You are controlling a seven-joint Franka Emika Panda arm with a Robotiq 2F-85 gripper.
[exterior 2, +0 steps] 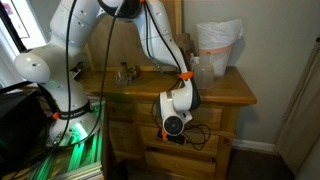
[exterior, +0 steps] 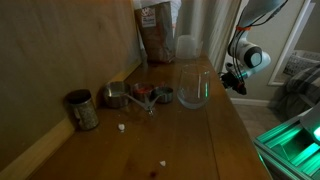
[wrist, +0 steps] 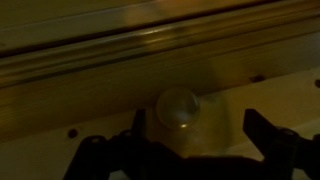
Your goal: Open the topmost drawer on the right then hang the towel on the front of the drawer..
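Note:
My gripper should now go toward the drawer front (wrist: 105,98) until its open fingers are on both sides of the round knob (wrist: 178,106), then close, because the knob is within the gap between them.
My gripper (wrist: 196,122) is open in front of a wooden drawer front (wrist: 90,85) just under the countertop's edge. A round knob (wrist: 178,107) sits between the two dark fingers, closer to the left one, and the fingers do not touch it. In an exterior view the gripper (exterior 2: 172,127) hangs in front of the dresser's upper drawers (exterior 2: 214,114), which look shut. In an exterior view the gripper (exterior: 233,79) is beyond the countertop's right edge. No towel shows in any view.
On the wooden countertop (exterior: 190,140) stand a jar (exterior: 82,109), metal measuring cups (exterior: 118,96), a clear glass (exterior: 193,87) and a brown bag (exterior: 156,32). A white bag-lined container (exterior 2: 217,47) stands on the countertop. A green-lit robot base (exterior 2: 70,135) stands beside the dresser.

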